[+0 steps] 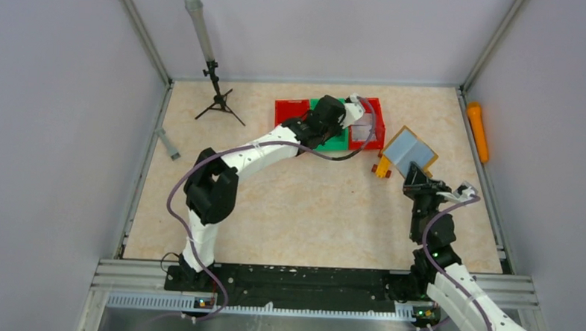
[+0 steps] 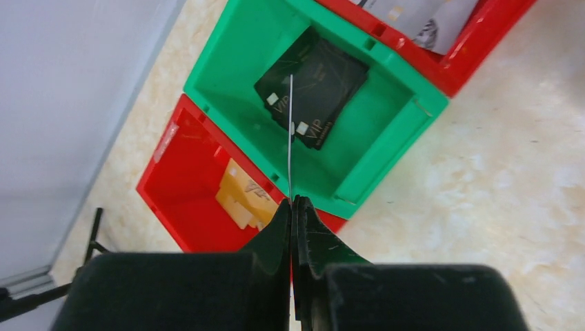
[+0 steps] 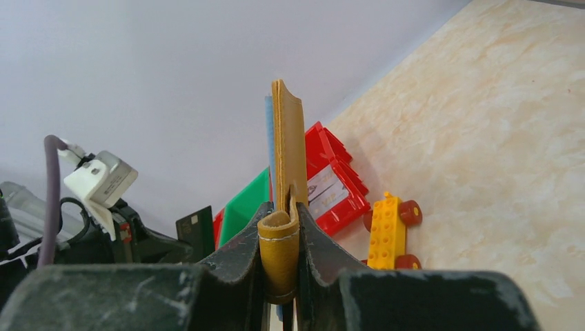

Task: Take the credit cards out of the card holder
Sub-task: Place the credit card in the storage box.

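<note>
My left gripper should keep moving the dark card [image 3: 198, 232] down until it is inside the open green [image 2: 323, 81] bin below, then let go, because the card matches the black cards in that bin.
The card holder [image 1: 410, 152] is a mustard-brown wallet with its grey lining facing up, at the right of the table. My right gripper [image 1: 418, 180] is shut on its folded edge; in the right wrist view the holder [image 3: 288, 148] stands upright between the jaws of the gripper [image 3: 279, 231]. My left gripper [image 1: 350, 114] is over the bins, shut on a thin card [image 2: 290, 131] seen edge-on above the green bin [image 2: 227, 62]. That card [image 3: 195, 231] looks dark in the right wrist view. Tan cards [image 2: 241, 196] lie in a red bin [image 2: 179, 172]. Black cards [image 2: 324, 83] lie in the green bin.
A second red bin [image 2: 476, 55] holds grey cards [image 2: 421, 17]. A yellow toy block with red ends [image 1: 383, 168] lies beside the card holder. An orange cylinder [image 1: 478, 130] lies by the right wall, and a small tripod [image 1: 218, 99] stands at the back left.
</note>
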You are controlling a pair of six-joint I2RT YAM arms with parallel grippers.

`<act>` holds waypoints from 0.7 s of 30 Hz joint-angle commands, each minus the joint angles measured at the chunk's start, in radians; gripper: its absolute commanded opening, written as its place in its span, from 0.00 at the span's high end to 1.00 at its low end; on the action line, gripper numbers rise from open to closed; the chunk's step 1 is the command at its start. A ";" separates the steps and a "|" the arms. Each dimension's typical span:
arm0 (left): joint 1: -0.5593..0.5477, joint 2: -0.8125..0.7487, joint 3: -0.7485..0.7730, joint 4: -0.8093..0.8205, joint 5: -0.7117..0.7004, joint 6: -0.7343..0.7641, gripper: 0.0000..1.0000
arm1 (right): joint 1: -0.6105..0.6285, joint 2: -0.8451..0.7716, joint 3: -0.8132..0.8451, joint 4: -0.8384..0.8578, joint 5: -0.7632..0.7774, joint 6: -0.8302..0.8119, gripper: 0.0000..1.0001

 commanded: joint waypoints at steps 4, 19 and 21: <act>-0.019 0.095 0.086 0.130 -0.129 0.281 1.00 | -0.007 -0.002 -0.010 0.018 0.036 0.004 1.00; -0.019 0.337 0.294 0.190 -0.243 0.451 1.00 | -0.007 -0.019 -0.014 -0.010 0.076 0.026 1.00; -0.019 0.373 0.336 0.166 -0.256 0.453 1.00 | -0.007 -0.041 -0.018 -0.013 0.085 0.026 1.00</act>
